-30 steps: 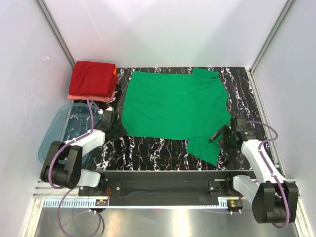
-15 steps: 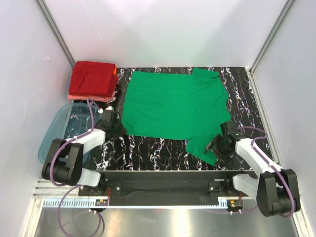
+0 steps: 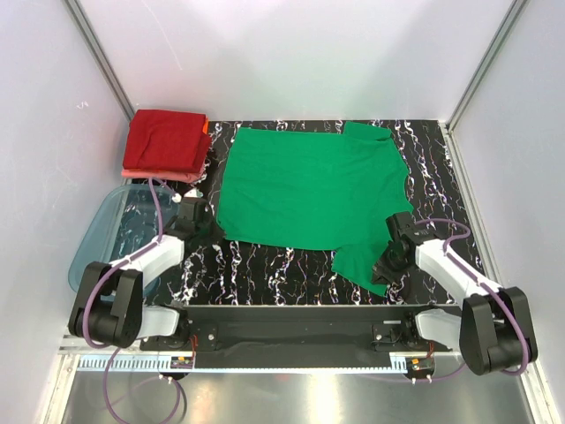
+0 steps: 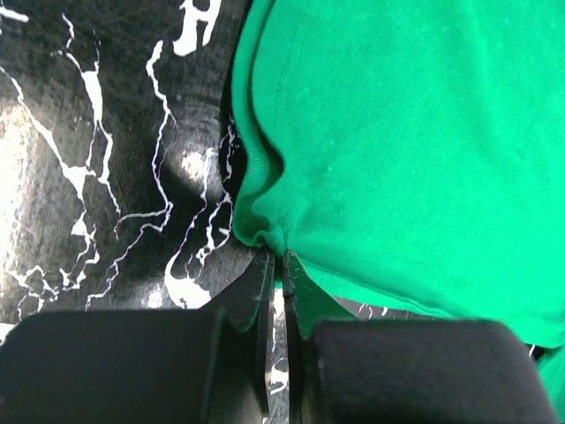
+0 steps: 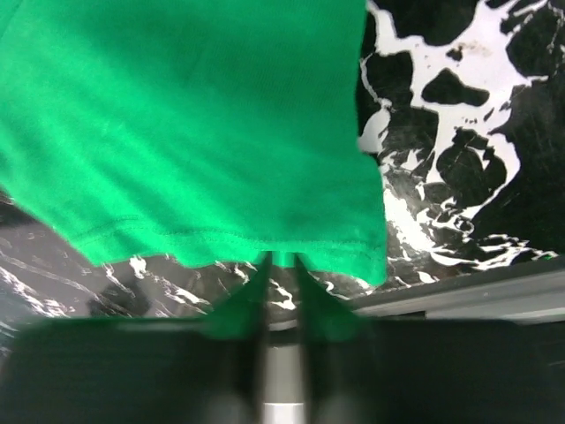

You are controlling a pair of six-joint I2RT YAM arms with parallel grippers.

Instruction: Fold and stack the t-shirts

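The green t-shirt's near sleeve (image 3: 360, 266) reaches out beyond the t-shirt's side, so next my right gripper pinches the sleeve's hem and folds the sleeve over onto the t-shirt's body (image 3: 356, 184).
A bright green t-shirt (image 3: 309, 190) lies spread flat on the black marbled table (image 3: 441, 168). My left gripper (image 3: 212, 231) is at the shirt's near left corner. In the left wrist view it (image 4: 275, 261) is shut, and the bunched corner of the green t-shirt (image 4: 397, 132) is pinched at its tips. My right gripper (image 3: 384, 268) is at the near right sleeve. In the right wrist view its jaws (image 5: 282, 261) stand narrowly open, with the hem of the green sleeve (image 5: 194, 115) lying across the tips. Folded dark red t-shirts (image 3: 166, 141) lie stacked on a salmon-pink one (image 3: 150, 174) at the back left.
A translucent blue tub (image 3: 110, 234) stands on the table's left side, beside the left arm. The table's near edge and its metal rail (image 5: 477, 291) run just behind the right gripper. White walls close in the back and both sides.
The right gripper slid left and inward onto the sleeve hem and its jaws narrowed from wide open. The left jaws closed the last bit on the shirt corner.
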